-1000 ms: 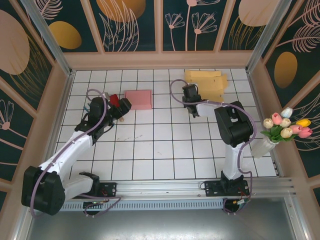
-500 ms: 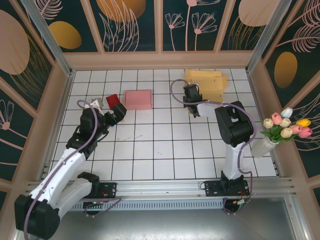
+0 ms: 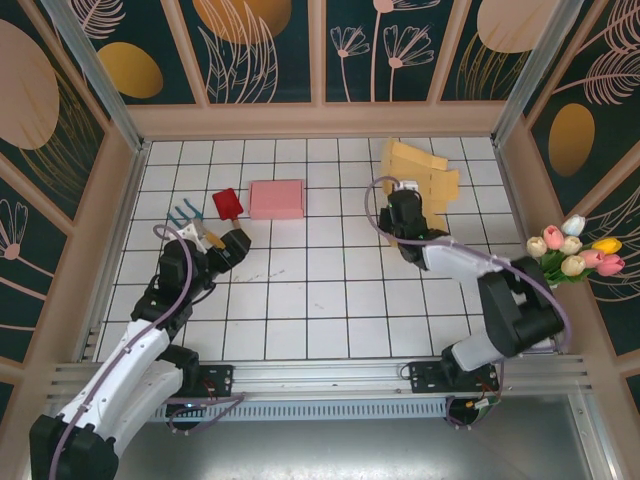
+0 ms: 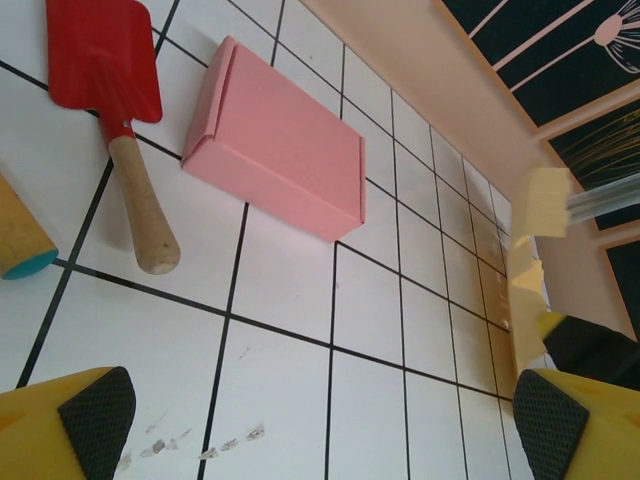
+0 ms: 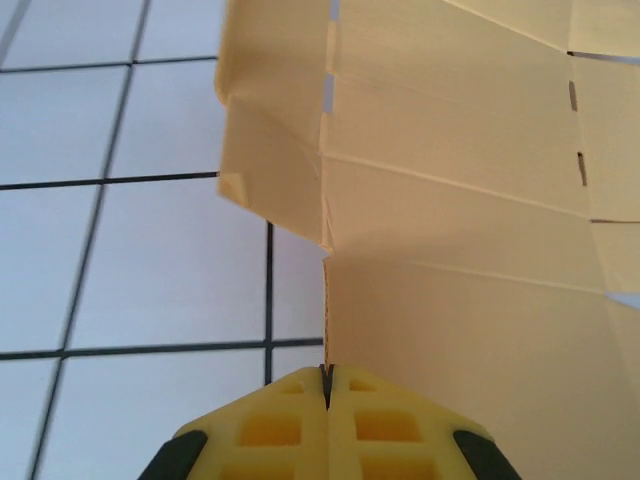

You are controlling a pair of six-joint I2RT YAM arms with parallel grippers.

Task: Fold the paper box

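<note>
My right gripper keeps pulling the paper box's near edge point(image 5: 331, 345), which it holds beside clear middle tiles point(image 3: 345, 225), until my left gripper can reach the paper box.
The paper box is a flat pale-yellow cardboard sheet point(image 3: 428, 168) at the back right, its near edge lifted off the tiles. My right gripper point(image 3: 404, 208) is shut on that edge; in the right wrist view the sheet point(image 5: 470, 200) rises from between the closed yellow fingertips of the gripper point(image 5: 327, 385). My left gripper point(image 3: 236, 246) hangs open over bare tiles at the left. In the left wrist view its pads point(image 4: 95, 410) stand wide apart with nothing between them, and the sheet point(image 4: 530, 260) shows at the far right.
A folded pink box point(image 3: 277, 198) lies at the back centre, a red shovel point(image 3: 228, 203) with a wooden handle beside it, and a blue rake point(image 3: 185, 214) further left. A vase of tulips point(image 3: 573, 255) stands at the right wall. Wooden walls enclose the table.
The right gripper pulled the yellow sheet toward the near side and tilted its edge up. The left gripper drew back from the red shovel toward the near left.
</note>
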